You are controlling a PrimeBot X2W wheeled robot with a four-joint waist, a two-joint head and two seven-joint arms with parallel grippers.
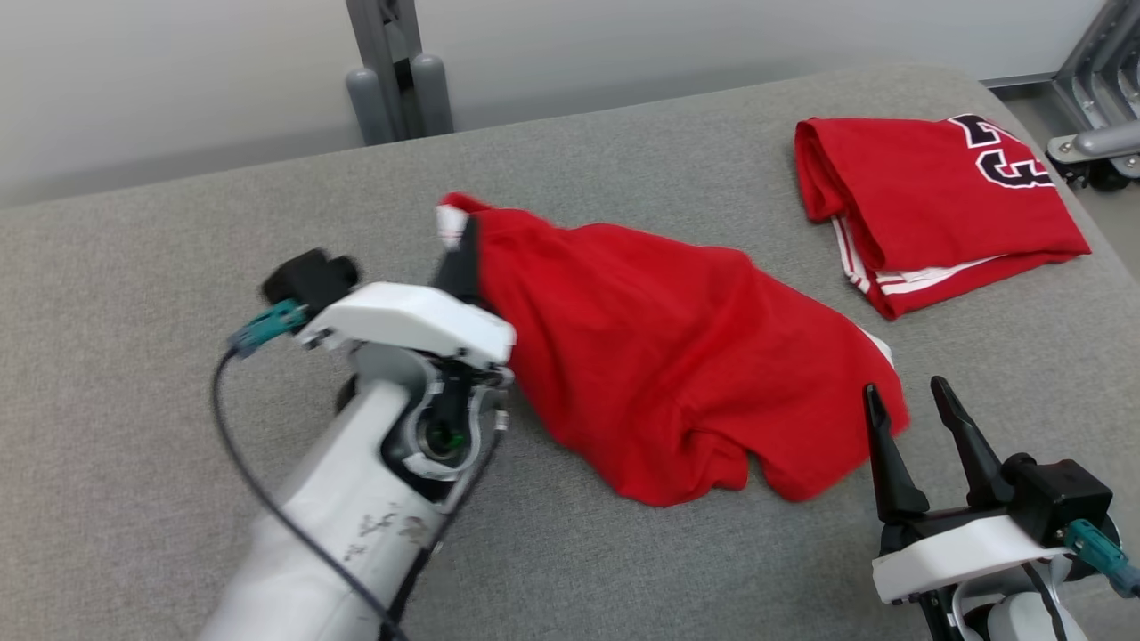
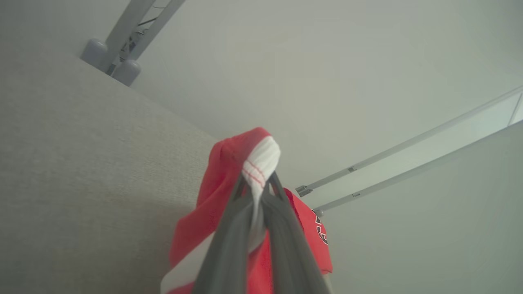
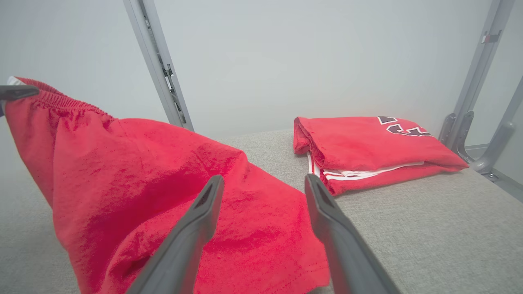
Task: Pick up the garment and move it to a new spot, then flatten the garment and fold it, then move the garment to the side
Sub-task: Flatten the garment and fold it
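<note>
White shows at the waistband corner (image 1: 451,223) and low hem, so the garment (image 1: 663,347) should show a long white side stripe when the robot lifts it.
The garment (image 1: 659,356) is a pair of red shorts with white trim, draped from a raised corner down onto the grey cushion (image 1: 134,267). My left gripper (image 1: 456,254) is shut on its waistband corner and holds that corner up off the surface. In the left wrist view the left gripper (image 2: 258,184) pinches the red and white band (image 2: 261,161). My right gripper (image 1: 907,393) stands open at the lower right, just beside the garment's low hem. In the right wrist view the right gripper (image 3: 263,188) has the garment (image 3: 135,171) spread in front of it, nothing between its fingers.
A second red garment (image 1: 926,205), folded, with dark lettering, lies at the far right of the cushion; the right wrist view has this folded garment (image 3: 367,147) too. Grey metal frame posts (image 1: 396,71) stand behind the cushion, and more frame (image 1: 1100,125) at the right edge.
</note>
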